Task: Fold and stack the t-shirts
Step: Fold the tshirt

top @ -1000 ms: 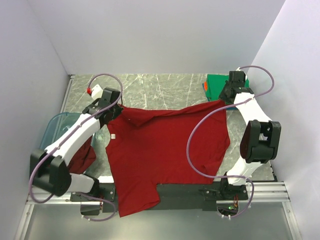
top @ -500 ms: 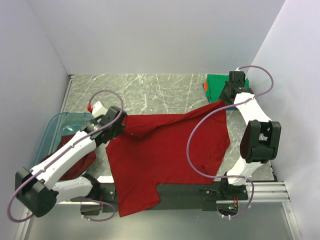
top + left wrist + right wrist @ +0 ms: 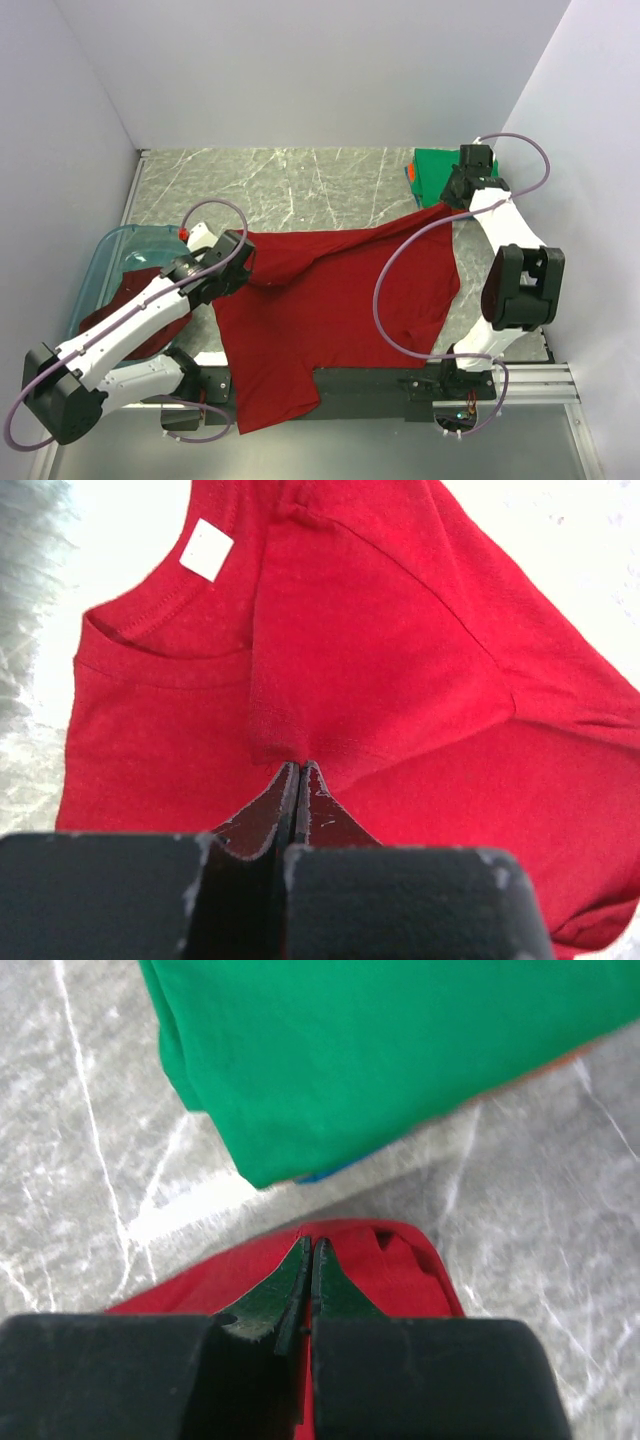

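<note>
The red t-shirt's far edge (image 3: 368, 236) is stretched smooth between both grippers, so my right gripper should lower the red t-shirt's corner next and let it go clear of the green shirt.
A bright red t-shirt (image 3: 330, 300) lies spread over the table's middle, one sleeve hanging over the near edge. My left gripper (image 3: 246, 263) is shut on a fold of it beside the collar (image 3: 300, 765); the collar and white tag (image 3: 206, 548) show beyond. My right gripper (image 3: 447, 201) is shut on the shirt's far right corner (image 3: 310, 1244). Just beyond it lies a folded stack with a green shirt (image 3: 441, 166) on top, also in the right wrist view (image 3: 380, 1050), with orange (image 3: 411, 172) and blue (image 3: 322, 1172) edges under it. A maroon shirt (image 3: 137, 282) lies in the tub.
A translucent blue tub (image 3: 103, 262) stands at the left, under my left arm. White walls close in the back and both sides. The grey marble tabletop (image 3: 300, 180) is bare behind the red shirt. A metal rail (image 3: 530, 380) runs along the near edge.
My left gripper has pulled its hold on the red shirt nearer and slightly right, and the shirt's far left edge came with it. The right gripper has held still.
</note>
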Controlling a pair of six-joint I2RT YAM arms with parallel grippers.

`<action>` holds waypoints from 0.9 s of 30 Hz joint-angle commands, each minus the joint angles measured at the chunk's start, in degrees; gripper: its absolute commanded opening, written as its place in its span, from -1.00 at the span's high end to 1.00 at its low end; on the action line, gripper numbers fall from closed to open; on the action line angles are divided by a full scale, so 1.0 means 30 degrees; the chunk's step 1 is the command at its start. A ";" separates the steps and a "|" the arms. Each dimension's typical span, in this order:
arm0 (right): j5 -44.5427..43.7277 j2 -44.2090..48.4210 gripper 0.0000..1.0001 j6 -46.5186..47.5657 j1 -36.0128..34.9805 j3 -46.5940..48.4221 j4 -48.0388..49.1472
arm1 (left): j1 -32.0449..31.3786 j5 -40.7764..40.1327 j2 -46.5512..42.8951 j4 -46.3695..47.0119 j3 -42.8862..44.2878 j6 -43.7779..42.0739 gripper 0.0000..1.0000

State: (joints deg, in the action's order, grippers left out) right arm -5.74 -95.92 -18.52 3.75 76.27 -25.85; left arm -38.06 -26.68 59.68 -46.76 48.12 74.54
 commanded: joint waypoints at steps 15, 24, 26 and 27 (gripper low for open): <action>-0.2509 0.3056 0.95 -0.1441 0.0186 -0.4122 -0.1139 | -0.0320 0.0280 -0.1729 0.0002 -0.1215 0.0347 0.99; -0.5116 0.3145 0.71 -0.2789 0.0186 -0.5148 -0.2692 | -0.0320 0.0308 -0.1700 0.0177 -0.1596 0.0319 0.99; -0.5381 0.3086 0.34 -0.2761 0.0186 -0.5266 -0.2927 | -0.0320 0.0337 -0.1642 0.0294 -0.1596 0.0289 0.99; -0.5440 0.3086 0.25 -0.2732 0.0186 -0.5209 -0.3073 | -0.0320 0.0395 -0.1642 0.0411 -0.1625 0.0202 0.99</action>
State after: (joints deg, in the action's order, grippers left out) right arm -17.78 -88.71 -25.50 3.79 61.23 -33.10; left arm -38.74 -25.32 55.11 -46.57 43.35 74.81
